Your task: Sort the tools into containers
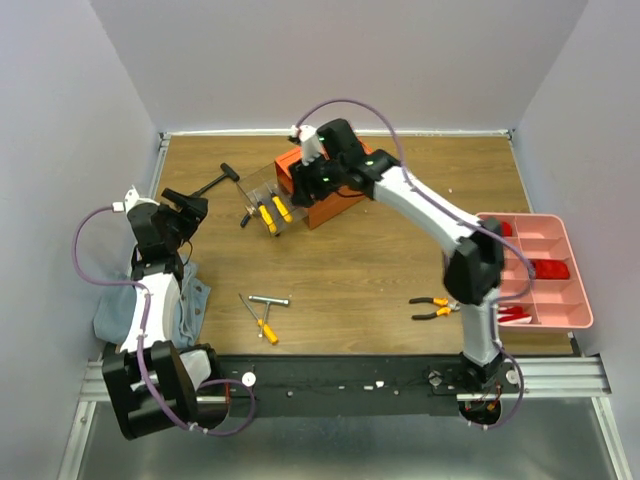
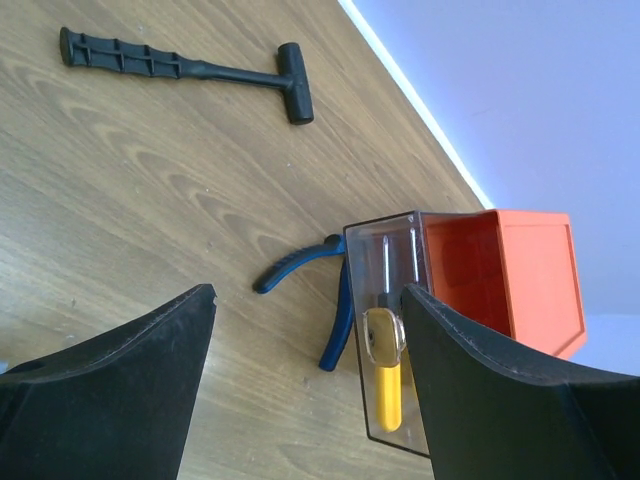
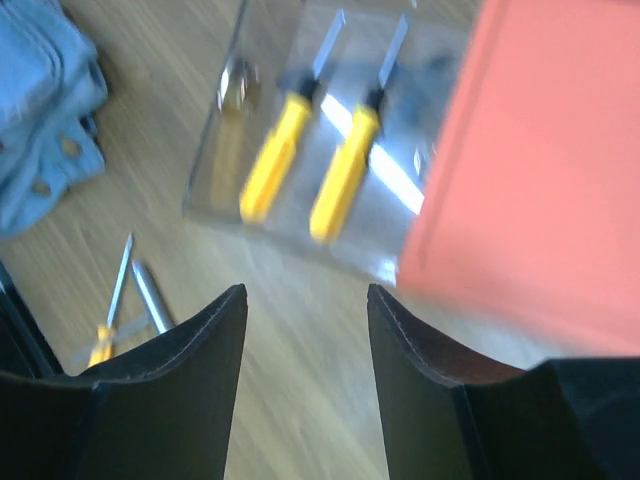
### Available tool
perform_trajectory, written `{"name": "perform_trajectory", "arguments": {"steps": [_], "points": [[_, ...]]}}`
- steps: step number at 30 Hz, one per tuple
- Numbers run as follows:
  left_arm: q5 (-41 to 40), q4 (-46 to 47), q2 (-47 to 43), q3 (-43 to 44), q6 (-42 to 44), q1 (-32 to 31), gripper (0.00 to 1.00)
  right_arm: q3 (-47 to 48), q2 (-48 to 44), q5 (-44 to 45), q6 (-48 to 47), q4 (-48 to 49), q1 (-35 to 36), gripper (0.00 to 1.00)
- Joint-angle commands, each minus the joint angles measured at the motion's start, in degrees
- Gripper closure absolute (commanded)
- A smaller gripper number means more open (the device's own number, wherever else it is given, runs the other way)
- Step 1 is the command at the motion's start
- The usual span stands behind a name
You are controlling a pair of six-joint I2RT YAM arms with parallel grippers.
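Observation:
I should keep moving my empty right gripper toward the pink tray and close it on a screwdriver beside the tray, as two yellow screwdrivers are already lying inside the clear drawer.
The orange box stands mid-table with its clear drawer pulled out, and two yellow screwdrivers lie in the drawer. My right gripper hovers open and empty above the box, and its view is blurred. At the left my open, empty left gripper faces the drawer. Blue pliers lie beside the drawer, and a black hammer lies farther back. A silver T-wrench and a small yellow screwdriver lie near the front. Orange pliers rest close to the pink tray.
A grey-blue cloth is bunched at the front left beside the left arm. The pink tray holds red-handled items at the right table edge. White walls close off the back and sides.

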Motion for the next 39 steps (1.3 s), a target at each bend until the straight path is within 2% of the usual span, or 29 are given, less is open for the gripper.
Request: {"name": "perform_trajectory", "arguments": {"steps": [1,6,10,14,20,30,39], "points": [[1.6,2.2,3.6,2.6,-1.1,0.1,0.16,-16.5,-18.7,7.6,-4.7,-3.1,-3.8,0.41],[2.2,-1.4,10.9,9.7,4.1,-0.3,0.18,-38.9,-28.0,13.1,-6.9,-3.6,-16.2,0.41],[1.4,-5.7,14.0,14.6,11.2,-0.3,0.18,-47.4,-30.1,15.3,-7.1,-2.4,-23.8,0.42],[-0.2,-9.6,15.8,17.9,15.7,-0.3,0.18,-49.4,-27.3,17.3,-4.6,-1.7,-28.6,0.41],[-2.3,-12.1,15.5,18.7,20.8,-0.4,0.18,-48.5,-23.0,19.1,-2.4,-7.1,-34.1,0.43],[-2.6,-11.3,17.0,16.9,21.1,-0.3,0.18,-51.7,-21.9,19.0,-1.0,-7.7,-34.8,0.45],[-3.8,-12.5,17.7,19.9,20.8,-0.2,0.17,-53.6,-18.3,15.8,2.2,-8.3,-37.6,0.45]]}}
